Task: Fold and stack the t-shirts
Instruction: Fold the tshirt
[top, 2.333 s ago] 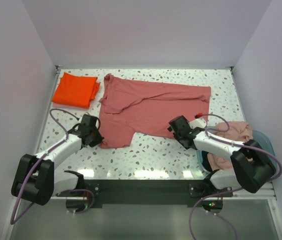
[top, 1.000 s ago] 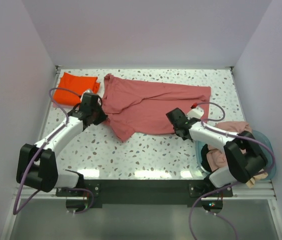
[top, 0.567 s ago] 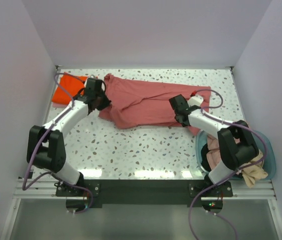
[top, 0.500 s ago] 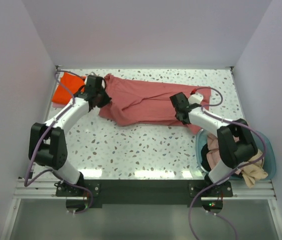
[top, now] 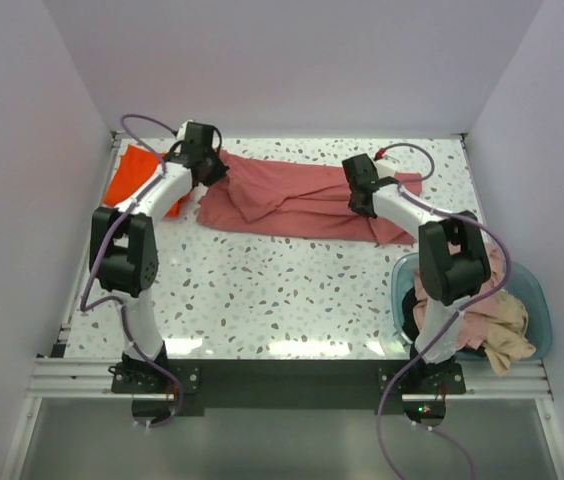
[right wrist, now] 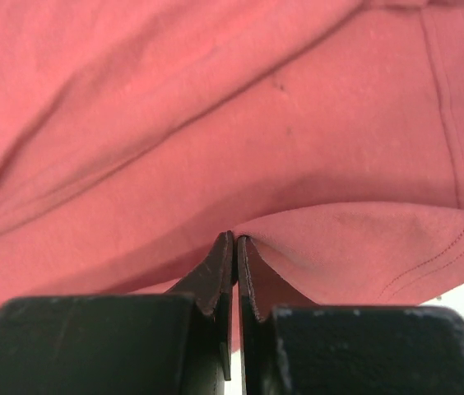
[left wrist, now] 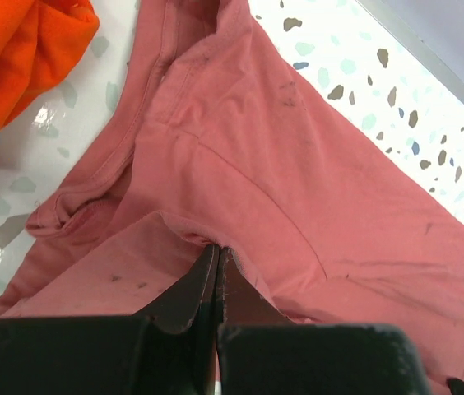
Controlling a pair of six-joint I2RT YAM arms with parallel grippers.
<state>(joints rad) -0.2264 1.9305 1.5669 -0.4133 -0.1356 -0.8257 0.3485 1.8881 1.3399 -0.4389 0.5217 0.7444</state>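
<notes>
A fold of cloth (left wrist: 181, 225) sticks up at the salmon-pink t-shirt's end near the orange t-shirt. My left gripper should open, then grip the folded layer (left wrist: 224, 193) and pull it flat.
A salmon-pink t-shirt (top: 292, 195) lies folded lengthwise into a band across the far part of the table. My left gripper (top: 205, 170) is shut on the shirt's near edge, carried over onto its left end (left wrist: 215, 247). My right gripper (top: 362, 190) is shut on the near edge at the right part (right wrist: 237, 237). Both pinches show a raised ridge of pink cloth between the jaws. A folded orange t-shirt (top: 132, 175) lies at the far left, also in the left wrist view (left wrist: 18, 58). More pink and beige shirts (top: 482, 320) fill the basin.
A teal basin (top: 540, 315) stands at the near right corner. White walls close the table on the left, back and right. The speckled tabletop (top: 282, 290) stretches in front of the pink shirt.
Both grippers carried the pink shirt's near edge away from me, to the far side, folding it into a narrow band. Both arms now reach far across the table.
</notes>
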